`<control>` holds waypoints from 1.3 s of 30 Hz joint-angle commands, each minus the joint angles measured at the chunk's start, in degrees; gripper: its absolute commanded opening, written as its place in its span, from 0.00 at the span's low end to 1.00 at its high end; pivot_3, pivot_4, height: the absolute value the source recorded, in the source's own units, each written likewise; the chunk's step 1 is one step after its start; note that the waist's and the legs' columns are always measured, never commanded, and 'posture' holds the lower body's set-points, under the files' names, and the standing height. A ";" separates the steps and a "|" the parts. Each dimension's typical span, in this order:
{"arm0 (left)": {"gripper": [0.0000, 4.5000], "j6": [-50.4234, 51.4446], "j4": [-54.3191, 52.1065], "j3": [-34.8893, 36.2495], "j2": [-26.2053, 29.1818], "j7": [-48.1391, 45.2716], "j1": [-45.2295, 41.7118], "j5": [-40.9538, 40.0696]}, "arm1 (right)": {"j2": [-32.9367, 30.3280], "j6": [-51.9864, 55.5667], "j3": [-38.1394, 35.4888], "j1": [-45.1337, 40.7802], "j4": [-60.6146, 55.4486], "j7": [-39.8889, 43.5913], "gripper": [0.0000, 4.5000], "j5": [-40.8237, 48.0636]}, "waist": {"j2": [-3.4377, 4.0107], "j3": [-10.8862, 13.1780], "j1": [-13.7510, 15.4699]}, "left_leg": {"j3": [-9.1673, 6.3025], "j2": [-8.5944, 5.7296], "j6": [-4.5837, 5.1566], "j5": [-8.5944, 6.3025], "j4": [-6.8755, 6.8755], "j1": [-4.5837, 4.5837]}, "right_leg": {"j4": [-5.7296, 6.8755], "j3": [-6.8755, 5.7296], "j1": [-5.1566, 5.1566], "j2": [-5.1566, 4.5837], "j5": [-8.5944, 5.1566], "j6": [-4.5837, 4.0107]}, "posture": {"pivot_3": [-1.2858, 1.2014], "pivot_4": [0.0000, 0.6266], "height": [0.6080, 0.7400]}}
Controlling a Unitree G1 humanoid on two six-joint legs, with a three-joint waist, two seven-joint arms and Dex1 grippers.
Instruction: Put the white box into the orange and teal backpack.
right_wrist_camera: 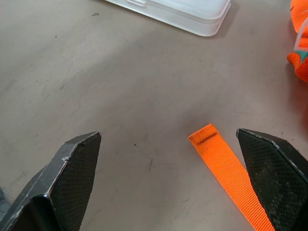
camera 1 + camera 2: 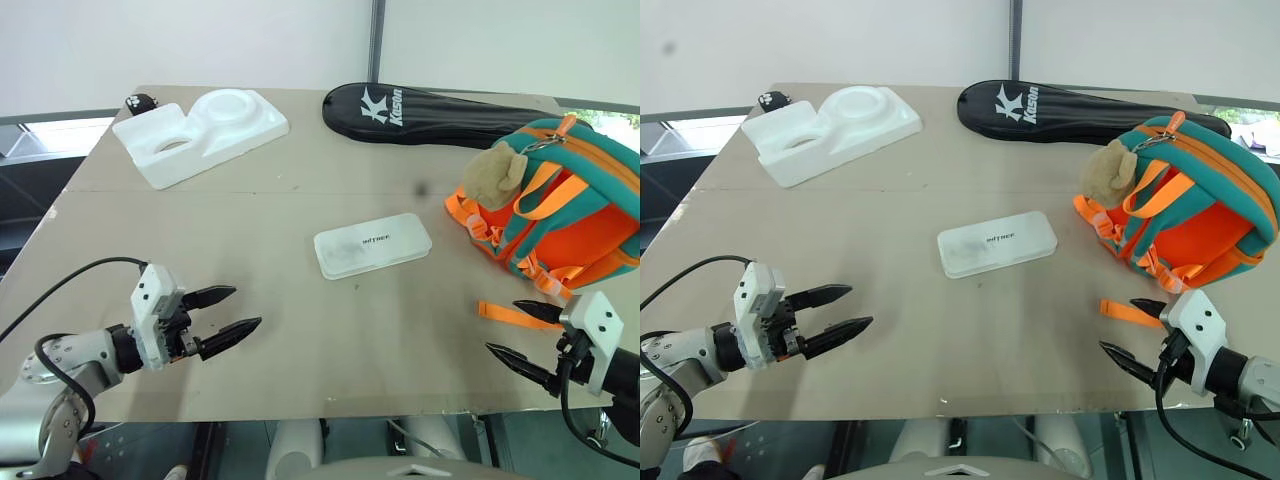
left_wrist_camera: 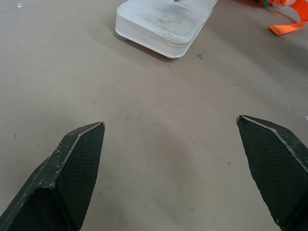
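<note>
The white box (image 2: 373, 246) is lying flat on the table. So my right gripper should push against its end (image 2: 421, 236) near the backpack while my left gripper grips the box's lid and bottom side at the other end.
The white box (image 2: 372, 244) lies flat in the middle of the table, dark lettering on its lid; its near corner shows in the left wrist view (image 3: 163, 21). The orange and teal backpack (image 2: 560, 205) rests on the table's right side, a tan plush charm (image 2: 492, 175) at its top and a loose orange strap (image 1: 226, 166) trailing toward the front edge. My left gripper (image 2: 228, 315) hovers open near the front left, empty, pointing toward the box. My right gripper (image 2: 518, 332) is open and empty at the front right, beside the strap end.
A bulky white foam tray (image 2: 200, 132) with round hollows sits at the back left, a small black object (image 2: 140, 101) behind it. A long black racket case (image 2: 440, 115) lies along the back edge. The table's front edge (image 2: 300, 412) is close below both grippers.
</note>
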 commanded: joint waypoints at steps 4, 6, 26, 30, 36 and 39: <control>1.00 3.65 -4.37 -1.65 -3.46 8.30 -6.89 -3.19 | 3.55 7.46 7.42 -15.12 -4.17 -9.24 0.99 3.92 | -0.04 0.01 -0.20 | 0.03 0.05 -0.11 -0.06 0.09 0.10 | 0.02 -0.05 0.01 -0.02 0.02 0.03 | 0.52 0.24 1.00; 1.00 4.92 -5.62 -2.43 -4.73 10.20 -7.68 -3.87 | 5.21 11.19 10.44 -20.42 -3.53 -11.43 0.94 5.81 | -0.16 -0.08 -0.21 | 0.03 0.03 -0.13 -0.07 0.10 0.11 | 0.06 -0.09 0.02 -0.02 0.03 0.02 | 0.52 0.24 1.00; 0.01 17.52 -2.91 -22.29 -25.81 49.64 -25.98 11.81 | 24.74 8.24 31.68 -56.76 38.57 -40.23 0.00 -24.69 | -0.18 -0.08 -0.10 | 0.21 -0.10 0.00 0.02 0.21 -0.19 | 0.15 -0.19 0.01 0.07 0.19 0.24 | 0.52 0.24 1.00; 0.01 17.15 -0.86 -24.51 -24.87 47.78 -27.13 13.91 | 24.65 8.30 33.83 -56.69 40.16 -31.21 0.00 -22.59 | -0.16 -0.08 -0.40 | 0.17 -0.07 0.00 0.02 0.18 -0.19 | 0.15 -0.19 0.00 0.14 0.20 0.24 | 0.52 0.24 1.00; 0.01 16.29 -2.06 -24.23 -19.99 41.79 -24.39 14.42 | 23.17 10.08 35.57 -52.26 31.06 -18.89 0.00 -17.04 | -0.14 -0.08 -0.45 | 0.05 0.04 0.00 0.02 0.05 -0.15 | 0.16 -0.23 -0.01 0.29 0.18 0.22 | 0.52 0.24 1.00; 0.01 15.90 -4.16 -22.40 -16.09 37.97 -21.01 13.58 | 22.09 13.53 35.47 -48.86 24.59 -16.90 0.00 -15.29 | -0.13 -0.08 -0.54 | 0.09 0.06 0.00 0.02 -0.01 -0.09 | 0.16 -0.21 -0.01 0.28 0.17 0.19 | 0.52 0.24 1.00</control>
